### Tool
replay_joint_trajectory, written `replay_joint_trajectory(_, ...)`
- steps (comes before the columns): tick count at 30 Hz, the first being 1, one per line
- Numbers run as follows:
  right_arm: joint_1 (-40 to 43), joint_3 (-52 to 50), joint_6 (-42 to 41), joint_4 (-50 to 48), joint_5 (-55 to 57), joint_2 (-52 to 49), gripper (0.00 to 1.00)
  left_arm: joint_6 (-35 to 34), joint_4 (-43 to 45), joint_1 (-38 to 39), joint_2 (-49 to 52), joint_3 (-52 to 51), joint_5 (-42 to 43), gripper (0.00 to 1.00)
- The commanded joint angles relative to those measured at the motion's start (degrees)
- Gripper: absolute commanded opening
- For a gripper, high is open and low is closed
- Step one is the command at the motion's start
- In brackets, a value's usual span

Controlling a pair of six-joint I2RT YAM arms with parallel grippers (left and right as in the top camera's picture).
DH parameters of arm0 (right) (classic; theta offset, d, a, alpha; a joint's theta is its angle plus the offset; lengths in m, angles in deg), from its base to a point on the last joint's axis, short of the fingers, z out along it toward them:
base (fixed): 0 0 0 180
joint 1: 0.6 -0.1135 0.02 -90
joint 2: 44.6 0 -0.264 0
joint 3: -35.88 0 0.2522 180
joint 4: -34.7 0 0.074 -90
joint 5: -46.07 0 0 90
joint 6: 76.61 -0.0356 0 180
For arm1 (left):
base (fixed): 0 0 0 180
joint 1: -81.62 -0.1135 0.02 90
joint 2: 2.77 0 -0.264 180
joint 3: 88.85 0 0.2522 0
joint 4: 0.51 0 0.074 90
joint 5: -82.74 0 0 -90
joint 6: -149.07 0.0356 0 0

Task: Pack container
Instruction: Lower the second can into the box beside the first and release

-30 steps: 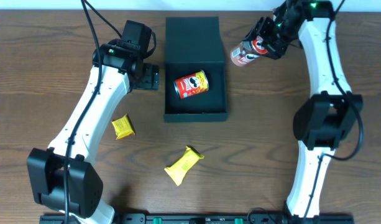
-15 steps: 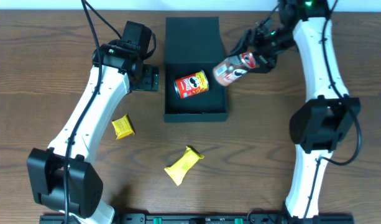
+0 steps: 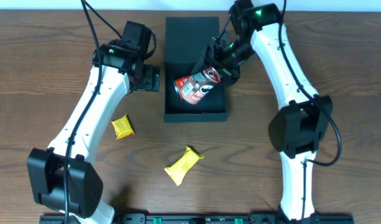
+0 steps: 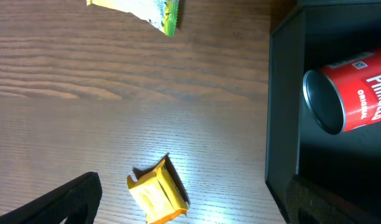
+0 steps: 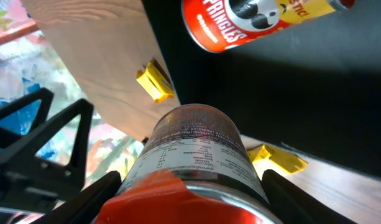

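The red can is tilted in my right gripper, held by its lid end (image 5: 184,198). Next, I let go of it beside the lying can and push it down with shut fingers.
The dark square container (image 3: 196,116) stands open at the table's middle, its lid flap (image 3: 191,37) lying behind it. My right gripper (image 3: 220,65) is shut on a red snack can (image 3: 204,81) and holds it tilted over the container's inside. In the right wrist view the held can (image 5: 196,162) fills the foreground, with a second red can (image 5: 258,22) lying inside the container beyond it. My left gripper (image 3: 150,78) is open and empty beside the container's left wall (image 4: 283,106). The lying can also shows in the left wrist view (image 4: 352,93).
A small yellow packet (image 3: 122,126) lies left of the container, below my open left jaws (image 4: 190,186) in the wrist view (image 4: 158,198). A longer yellow packet (image 3: 184,165) lies in front of the container, with another packet visible at the left wrist view's top edge (image 4: 140,9).
My right gripper has carried its red can leftward from the table right of the container to over the container's inside. The left arm has not moved.
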Motion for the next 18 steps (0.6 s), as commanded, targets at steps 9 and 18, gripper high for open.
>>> replay_joint_trajectory(9, -0.1, -15.4, -4.0, -11.2, -12.5, 0.8, 0.67, -0.4, -0.4, -0.1, 0.6, 0.7, 0.2, 0.95)
replay_joint_trajectory(18, -0.1, -17.4, -5.6, -15.0, -9.9, 0.8, 0.72, -0.4, -0.6, -0.1, 0.6, 0.7, 0.2, 0.95)
